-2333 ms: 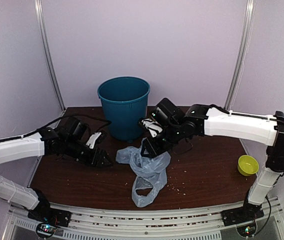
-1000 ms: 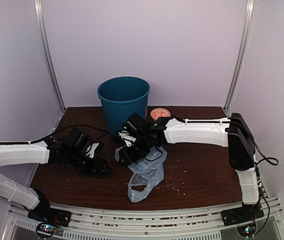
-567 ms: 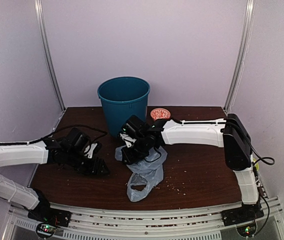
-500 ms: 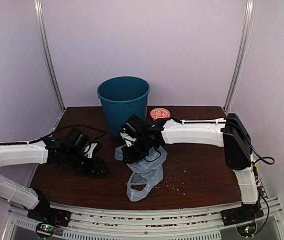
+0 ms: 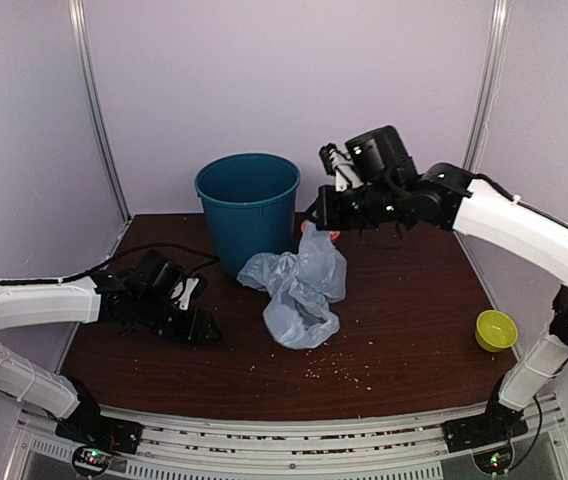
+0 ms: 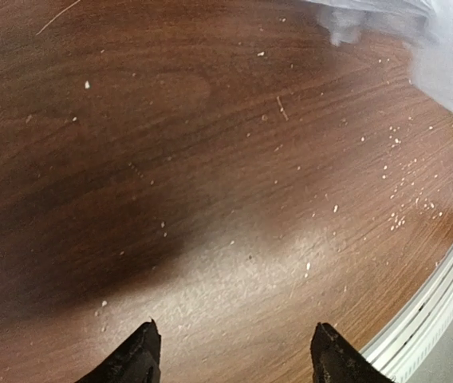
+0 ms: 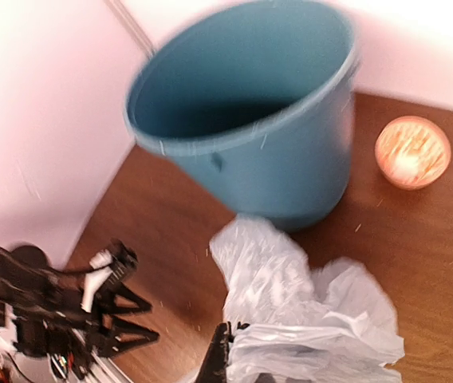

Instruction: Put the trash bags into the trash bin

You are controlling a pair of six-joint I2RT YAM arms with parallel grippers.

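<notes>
Next, I pull the trash bag clear with my right gripper while my left gripper grabs its loose end (image 5: pixel 256 270), because the trash bag hangs bunched (image 5: pixel 312 268) against the trash bin.
The teal-blue trash bin (image 5: pixel 249 205) stands upright at the back of the table; it also shows in the right wrist view (image 7: pixel 250 104). My right gripper (image 5: pixel 313 219) is raised to the right of the bin's rim and shut on the grey-blue trash bag (image 5: pixel 302 285). The bag hangs from it, its lower end clear of the table. In the right wrist view the bag (image 7: pixel 306 319) bunches at my right gripper (image 7: pixel 246 371). My left gripper (image 5: pixel 200 330) is open and empty low over the table, left of the bag. Its view shows my left gripper (image 6: pixel 234 363) over bare wood and a bag edge (image 6: pixel 442 48).
A lime-green bowl (image 5: pixel 495 329) sits at the right of the table. A red-patterned bowl (image 7: pixel 412 152) sits right of the bin. White crumbs are scattered on the brown table (image 5: pixel 404 340). The metal front rail (image 5: pixel 294 440) runs along the near edge.
My right gripper has risen from the table and swung back and right with the bag, which now hangs beside the bin. The left arm has barely moved.
</notes>
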